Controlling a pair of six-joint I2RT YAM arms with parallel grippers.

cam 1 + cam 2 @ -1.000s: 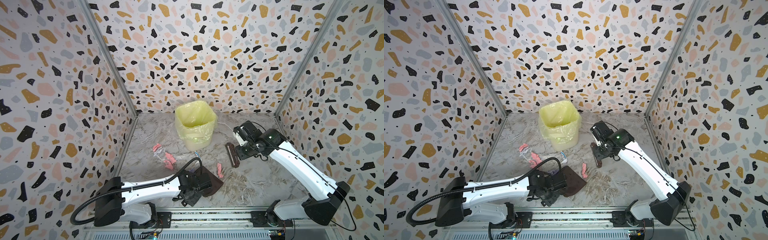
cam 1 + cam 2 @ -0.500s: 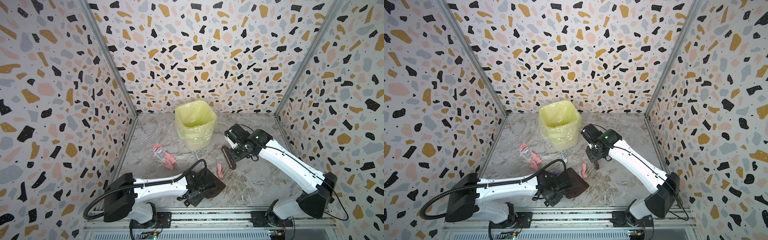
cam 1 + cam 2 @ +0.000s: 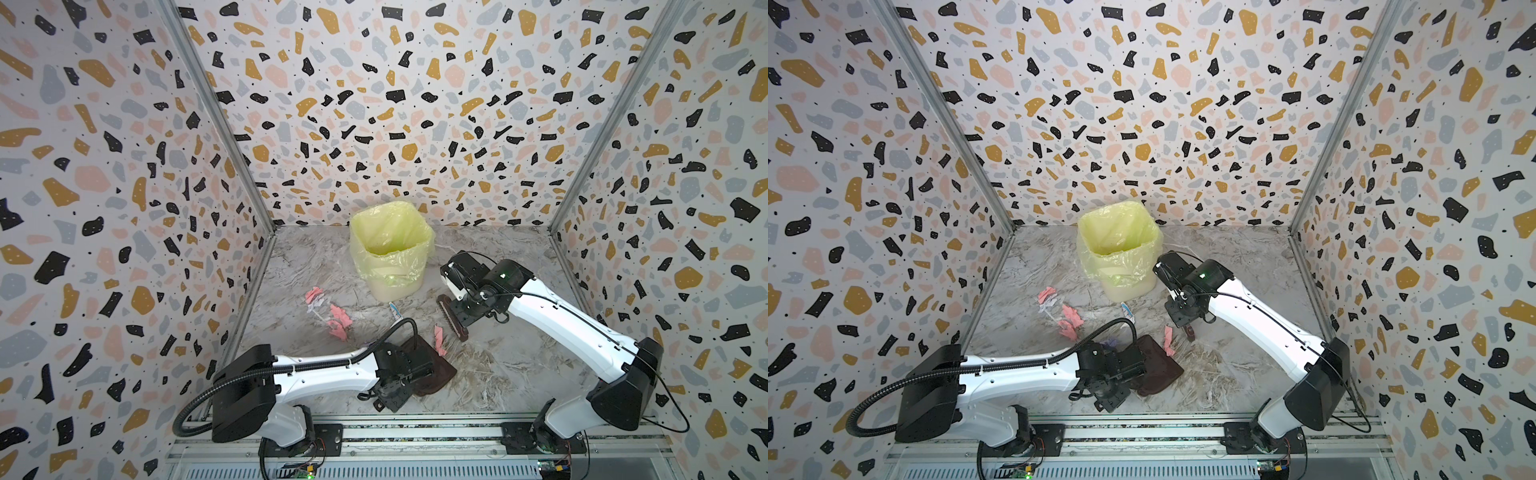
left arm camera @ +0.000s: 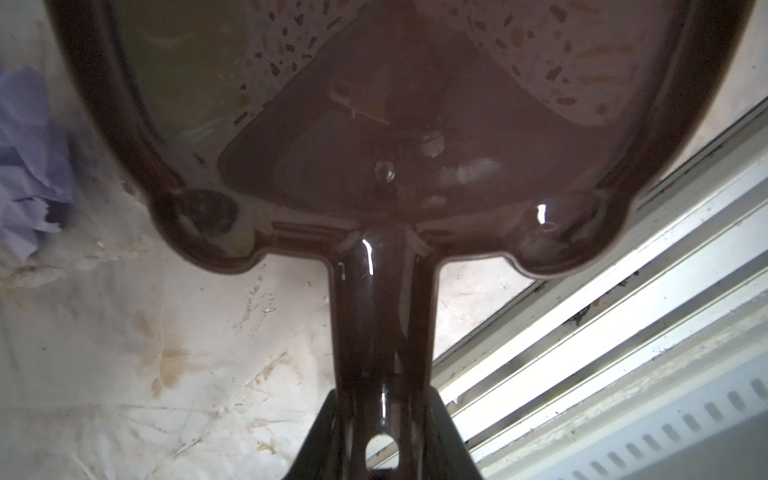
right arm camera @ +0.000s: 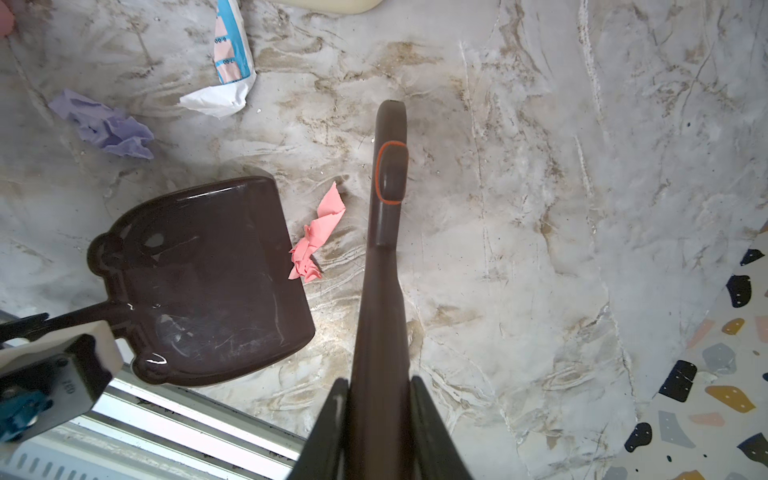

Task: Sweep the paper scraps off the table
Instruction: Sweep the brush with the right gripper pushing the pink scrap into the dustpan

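Note:
The pink scrap (image 5: 315, 240) is just outside the dustpan's edge, so the robot's right gripper should sweep it deep (image 5: 164, 284) toward the dustpan's handle before the left gripper raises the dustpan.
My left gripper (image 3: 400, 380) (image 4: 382, 436) is shut on the handle of a brown dustpan (image 3: 434, 365) (image 3: 1160, 368) (image 4: 395, 145) lying flat near the table's (image 3: 523, 286) front edge. My right gripper (image 3: 467, 318) (image 5: 380, 415) is shut on a brown brush (image 3: 453, 322) (image 5: 384, 270) that hangs low, just right of the pan. One pink paper scrap (image 3: 439, 340) (image 5: 318, 237) lies between the brush and the pan's mouth. More pink scraps (image 3: 338, 321) lie further left. A lilac scrap (image 5: 108, 126) (image 4: 29, 149) and a white-blue one (image 3: 395, 312) (image 5: 230, 54) lie behind the pan.
A cream bin with a yellow liner (image 3: 388, 249) (image 3: 1119, 249) stands at the back centre, just behind the scraps. Speckled walls close off three sides. A metal rail (image 3: 415, 432) runs along the front edge beside the dustpan.
My right arm has carried the brush leftward and a little forward, closer to the pink scrap and the dustpan. The dustpan has shifted only slightly.

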